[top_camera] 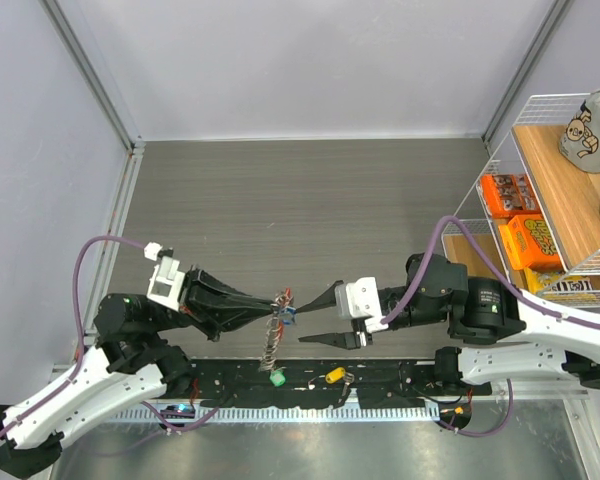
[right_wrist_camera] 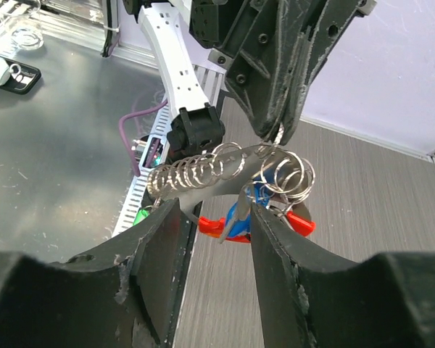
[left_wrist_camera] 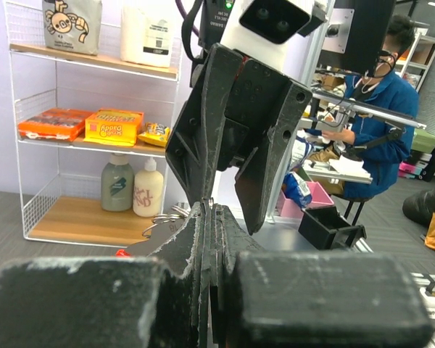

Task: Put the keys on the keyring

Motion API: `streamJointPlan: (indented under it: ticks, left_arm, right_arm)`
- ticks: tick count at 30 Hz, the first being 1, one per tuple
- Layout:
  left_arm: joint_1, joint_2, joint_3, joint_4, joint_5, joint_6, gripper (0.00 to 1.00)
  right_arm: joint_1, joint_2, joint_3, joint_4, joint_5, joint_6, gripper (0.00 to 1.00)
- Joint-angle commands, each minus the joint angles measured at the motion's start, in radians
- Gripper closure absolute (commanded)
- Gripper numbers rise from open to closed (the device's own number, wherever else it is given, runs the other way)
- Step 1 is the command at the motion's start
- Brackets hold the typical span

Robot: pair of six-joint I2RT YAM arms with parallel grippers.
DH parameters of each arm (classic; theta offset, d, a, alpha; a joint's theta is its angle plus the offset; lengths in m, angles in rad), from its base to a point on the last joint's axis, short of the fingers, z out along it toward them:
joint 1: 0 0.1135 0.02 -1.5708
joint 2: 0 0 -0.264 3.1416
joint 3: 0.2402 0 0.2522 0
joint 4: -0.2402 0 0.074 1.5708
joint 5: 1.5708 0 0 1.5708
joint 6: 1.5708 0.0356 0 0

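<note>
The rings and blue key (right_wrist_camera: 274, 187) are crowding the fingers of my right gripper, so next I move back and take the ring at my left gripper's tips (right_wrist_camera: 277, 145) from the near side.
My left gripper (top_camera: 272, 305) is shut on the keyring (top_camera: 280, 300), a cluster of thin metal rings; its chain (top_camera: 270, 345) of silvery links hangs down from it. In the right wrist view the keyring (right_wrist_camera: 290, 174) carries a blue-tagged key (right_wrist_camera: 257, 210) and red tags (right_wrist_camera: 212, 225), with the chain (right_wrist_camera: 192, 174) trailing left. My right gripper (top_camera: 313, 320) is open just right of the cluster, and its fingers straddle the blue key (right_wrist_camera: 214, 210). A green-tagged key (top_camera: 277, 378) and a yellow-tagged key (top_camera: 334, 375) lie on the black strip near the table's front edge.
A wire shelf (top_camera: 500, 150) with orange snack boxes (top_camera: 532, 240) stands at the right. The black rail (top_camera: 400, 380) runs along the near edge between the arm bases. Purple cables loop off both arms. A key fob (right_wrist_camera: 3, 72) lies on the metal surface beyond.
</note>
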Motion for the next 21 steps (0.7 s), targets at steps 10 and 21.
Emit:
streamJointPlan:
  ticks: [10,21]
  left_arm:
    - [0.003,-0.013,0.037,0.043,-0.198,-0.049,1.00]
    - [0.003,-0.001,0.074,0.006,-0.225,-0.134,1.00]
  right_arm:
    - [0.202,0.019,0.011,0.011,0.337,-0.271,0.52]
    - [0.360,-0.005,-0.094,0.183,0.705,-0.623,0.51]
